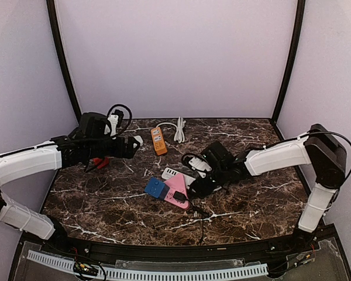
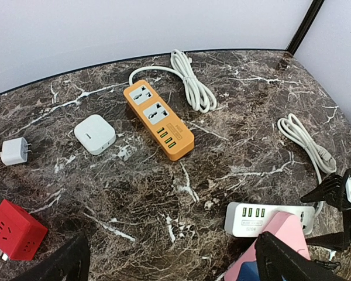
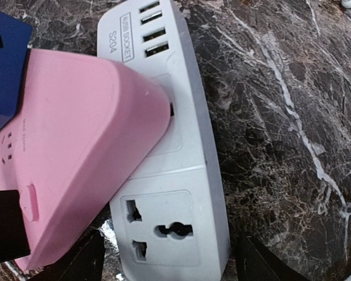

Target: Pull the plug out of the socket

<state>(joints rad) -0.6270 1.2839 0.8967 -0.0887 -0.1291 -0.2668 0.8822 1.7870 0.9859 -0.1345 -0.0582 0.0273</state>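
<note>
My left gripper should go on toward the blue block's loose end [image 1: 151, 187] before it closes around the block's sides, with the blue block jutting clear [image 1: 158, 188] of the pink block.
A white power strip [image 3: 175, 193] lies at the table's middle, and it also shows in the top view [image 1: 171, 173]. A pink plug block [image 3: 76, 152] is plugged into its socket. A blue block [image 3: 3, 58] sits against the pink one. A black plug [image 1: 179, 197] with a black cable sits on the pink block's near end. My right gripper [image 3: 169, 263] is open, with one finger on each side of the strip's free end and a gap on both sides. My left gripper [image 2: 175, 269] is open and empty above bare table, left of the strip.
An orange power strip [image 2: 158, 120] with a coiled white cable [image 2: 190, 82] lies at the back. A white charger cube [image 2: 95, 133], a small white plug [image 2: 14, 151] and a red cube socket [image 2: 14, 229] lie on the left. Another white cable [image 2: 307, 143] lies on the right.
</note>
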